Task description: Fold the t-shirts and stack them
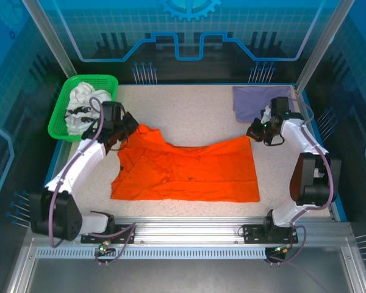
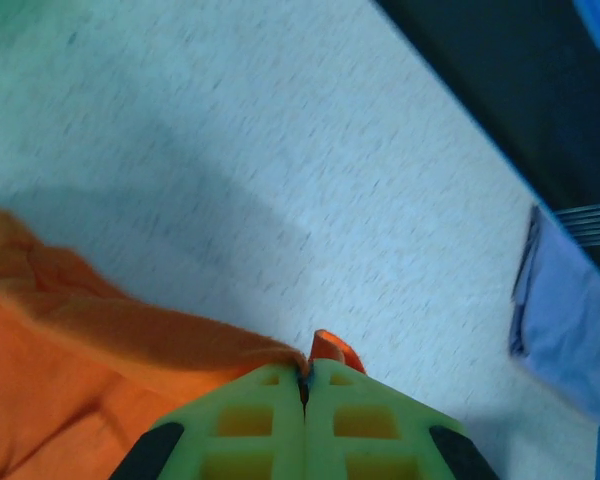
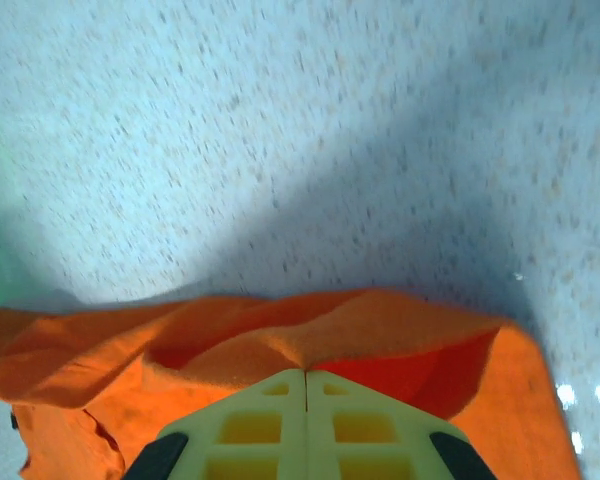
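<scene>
My left gripper should lay the orange t-shirt's far edge (image 1: 150, 132) back down, open and pinch its corner, because the edge is bunched into a peak beside my left gripper.
A bright orange t-shirt (image 1: 189, 174) lies spread across the middle of the table. My left gripper (image 1: 127, 129) is shut on its far left corner; in the left wrist view the orange cloth (image 2: 130, 340) is pinched between the green fingers (image 2: 270, 420). My right gripper (image 1: 255, 131) is shut on the far right corner, and the orange cloth (image 3: 380, 330) rises in a fold from its closed jaws in the right wrist view. A folded lavender t-shirt (image 1: 253, 101) lies at the far right, also seen as a lavender t-shirt (image 2: 565, 320). White t-shirts (image 1: 85, 104) with black print fill the basket.
A green plastic basket (image 1: 62, 116) stands at the far left corner of the table. Metal frame posts and blue printed walls surround the speckled tabletop (image 1: 189, 110). The arm bases sit on a rail (image 1: 183, 235) along the near edge.
</scene>
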Action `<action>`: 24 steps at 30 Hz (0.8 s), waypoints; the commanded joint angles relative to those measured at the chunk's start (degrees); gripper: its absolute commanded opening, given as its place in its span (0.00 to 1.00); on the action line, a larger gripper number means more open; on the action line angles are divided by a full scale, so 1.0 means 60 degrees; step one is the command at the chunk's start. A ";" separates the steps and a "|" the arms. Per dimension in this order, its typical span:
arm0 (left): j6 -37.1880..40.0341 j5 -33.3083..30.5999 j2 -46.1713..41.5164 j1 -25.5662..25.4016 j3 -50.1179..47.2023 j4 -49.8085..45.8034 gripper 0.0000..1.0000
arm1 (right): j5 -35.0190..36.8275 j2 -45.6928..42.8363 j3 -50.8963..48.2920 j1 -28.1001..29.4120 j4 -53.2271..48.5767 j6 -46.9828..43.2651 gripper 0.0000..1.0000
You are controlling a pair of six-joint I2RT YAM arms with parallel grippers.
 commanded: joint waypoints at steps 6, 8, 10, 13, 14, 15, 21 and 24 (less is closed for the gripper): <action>0.0994 0.1849 0.3023 0.0759 0.2772 0.0841 0.00 | -0.0592 0.1597 0.1527 -0.0444 0.0376 0.0019 0.00; 0.1179 0.2352 0.3681 0.0852 0.3242 0.0842 0.00 | -0.0712 0.1837 0.1629 -0.0463 0.0639 -0.0006 0.00; 0.1391 0.2877 0.4312 0.0897 0.3684 0.0692 0.00 | -0.0858 0.2009 0.1696 -0.0467 0.0780 -0.0055 0.00; 0.1584 0.3246 0.4667 0.0900 0.3841 0.0552 0.00 | -0.0940 0.2017 0.1532 -0.0467 0.0953 -0.0165 0.00; 0.1591 0.3250 0.4653 0.0901 0.3765 0.0552 0.00 | -0.0927 0.1963 0.1446 -0.0467 0.0977 -0.0219 0.00; 0.1614 0.3253 0.4554 0.0900 0.3643 0.0560 0.00 | -0.0894 0.1882 0.1330 -0.0467 0.0957 -0.0292 0.00; 0.1462 0.2923 0.3056 0.0900 0.2346 0.0415 0.00 | -0.1044 0.0717 -0.0023 -0.0675 0.1255 -0.0254 0.00; 0.1012 0.2380 0.1821 0.0900 0.1259 0.0090 0.00 | -0.1125 0.0002 -0.0940 -0.0850 0.1390 -0.0154 0.00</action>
